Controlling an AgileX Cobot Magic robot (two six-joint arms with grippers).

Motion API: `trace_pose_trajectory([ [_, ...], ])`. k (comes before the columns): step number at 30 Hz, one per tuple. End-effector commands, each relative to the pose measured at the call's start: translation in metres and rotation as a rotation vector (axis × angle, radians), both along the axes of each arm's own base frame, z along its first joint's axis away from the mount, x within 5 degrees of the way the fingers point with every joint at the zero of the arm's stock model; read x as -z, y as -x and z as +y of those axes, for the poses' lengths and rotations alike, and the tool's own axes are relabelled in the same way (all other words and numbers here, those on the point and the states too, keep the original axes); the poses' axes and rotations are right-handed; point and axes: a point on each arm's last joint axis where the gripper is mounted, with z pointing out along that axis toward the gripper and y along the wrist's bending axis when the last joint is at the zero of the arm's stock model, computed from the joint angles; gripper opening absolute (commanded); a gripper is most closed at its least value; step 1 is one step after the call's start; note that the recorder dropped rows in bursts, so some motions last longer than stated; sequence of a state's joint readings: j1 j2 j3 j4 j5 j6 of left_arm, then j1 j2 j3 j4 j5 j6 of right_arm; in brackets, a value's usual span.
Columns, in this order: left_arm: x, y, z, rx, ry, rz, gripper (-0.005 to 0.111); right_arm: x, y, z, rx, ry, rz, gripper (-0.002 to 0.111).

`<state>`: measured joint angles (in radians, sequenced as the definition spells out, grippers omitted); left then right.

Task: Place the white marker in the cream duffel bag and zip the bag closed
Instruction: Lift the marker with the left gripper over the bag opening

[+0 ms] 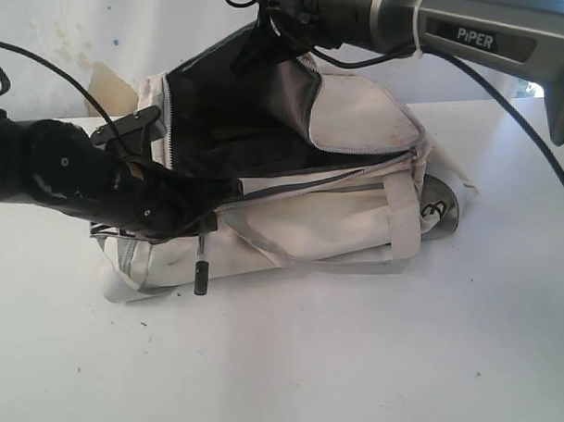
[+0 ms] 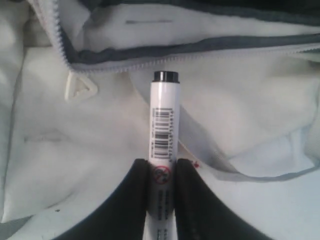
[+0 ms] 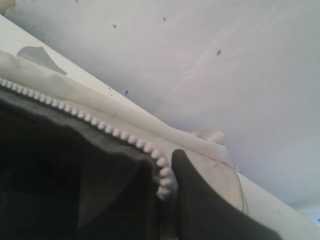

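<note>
I should continue to carry the white marker with my left gripper over the bag's zipper edge and let it go inside, as the duffel bag's flap (image 1: 292,104) is high above the bag's dark lining (image 1: 232,148).
The cream duffel bag (image 1: 329,219) lies on its side on the white table with its top flap (image 1: 362,111) lifted, baring the dark lining (image 1: 232,120). My right gripper (image 1: 271,31) holds that flap up by its edge; in the right wrist view the gripper (image 3: 167,185) is shut on the zipper teeth (image 3: 125,135). My left gripper (image 1: 227,189) hovers at the bag's front left, just below the opening. It (image 2: 162,170) is shut on the white marker (image 2: 163,125), whose black end tip (image 2: 166,76) points at the open zipper line (image 2: 200,55).
The white marker's black cap (image 1: 201,274) shows before the bag's front wall. A grey end patch marked "3" (image 1: 439,210) sits at the bag's right end. A black cable (image 1: 510,120) hangs from the right arm. The white tabletop (image 1: 361,356) stretches in front.
</note>
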<state>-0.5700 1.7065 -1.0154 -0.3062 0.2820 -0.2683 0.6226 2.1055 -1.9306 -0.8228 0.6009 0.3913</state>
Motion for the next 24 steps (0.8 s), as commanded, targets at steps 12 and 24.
trace_pose_trajectory([
  [12, -0.042, -0.055, 0.032, -0.033, 0.252, -0.005, 0.000, -0.010, 0.000, -0.007, 0.023, -0.005, -0.015, 0.000],
  [24, -0.032, -0.086, 0.039, -0.032, 0.525, -0.141, 0.000, -0.009, 0.000, -0.008, 0.028, -0.005, -0.007, 0.000],
])
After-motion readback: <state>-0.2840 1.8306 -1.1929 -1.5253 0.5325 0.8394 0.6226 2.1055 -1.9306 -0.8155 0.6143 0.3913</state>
